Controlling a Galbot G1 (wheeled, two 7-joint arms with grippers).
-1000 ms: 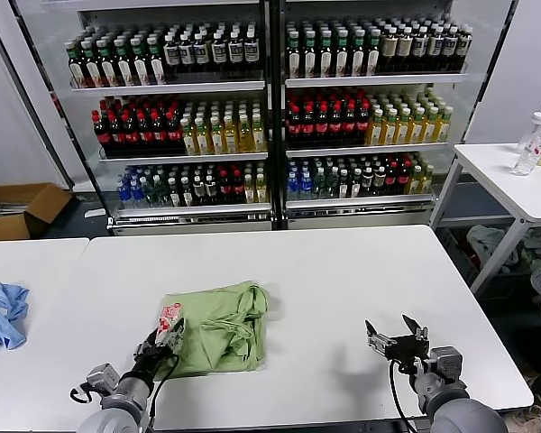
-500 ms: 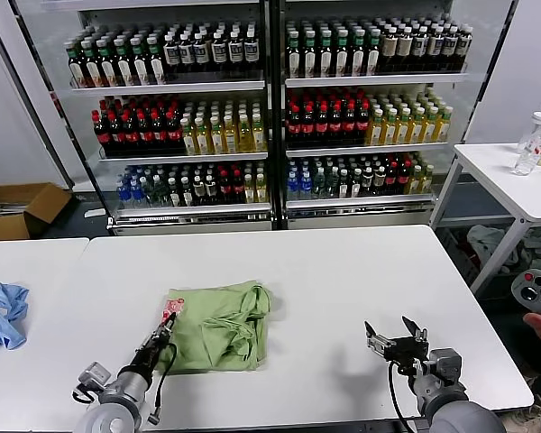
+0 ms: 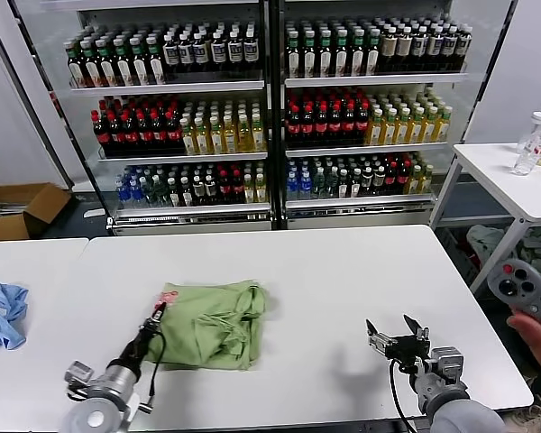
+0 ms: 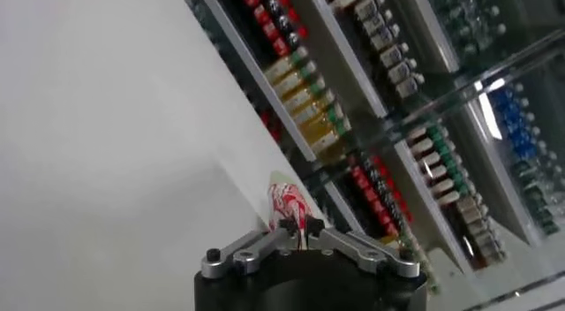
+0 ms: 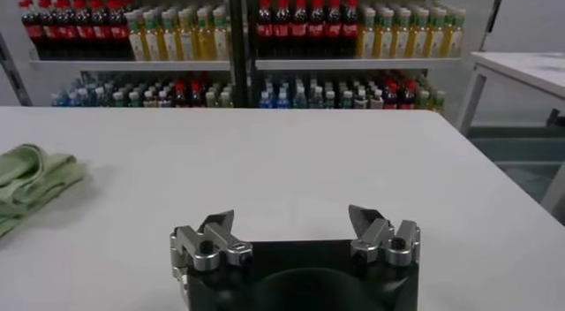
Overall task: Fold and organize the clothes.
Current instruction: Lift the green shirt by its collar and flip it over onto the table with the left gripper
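My left gripper is holding the shirt's patch corner while the green shirt's rumpled side (image 3: 224, 329) faces up, so next I will swing that corner over to the right to flip the whole shirt collar side up.
The clothes are one light green polo shirt (image 3: 212, 327), lying folded in a loose heap on the white table (image 3: 343, 271) left of centre. My left gripper (image 3: 159, 312) is at its left edge, shut on the corner that bears the red-and-white patch (image 3: 169, 297). In the left wrist view the patch (image 4: 286, 201) rises from between the closed jaws of the left gripper (image 4: 300, 226). My right gripper (image 3: 396, 330) stands open and empty over the table's near right part, well apart from the shirt. The right wrist view shows the right gripper (image 5: 296, 224) with the shirt (image 5: 31, 176) far off.
A light blue garment (image 3: 0, 313) lies on the neighbouring table at far left. Glass-door fridges full of bottles (image 3: 270, 108) stand behind. A side table with bottles (image 3: 523, 171) is at right, a person's hand with a remote (image 3: 521, 287) beside it, and a cardboard box (image 3: 18, 209) on the floor at left.
My left gripper has closed on the shirt's patch corner, and the arm has swung a little left. A hand with a remote has risen into view at right. The right arm has stayed put.
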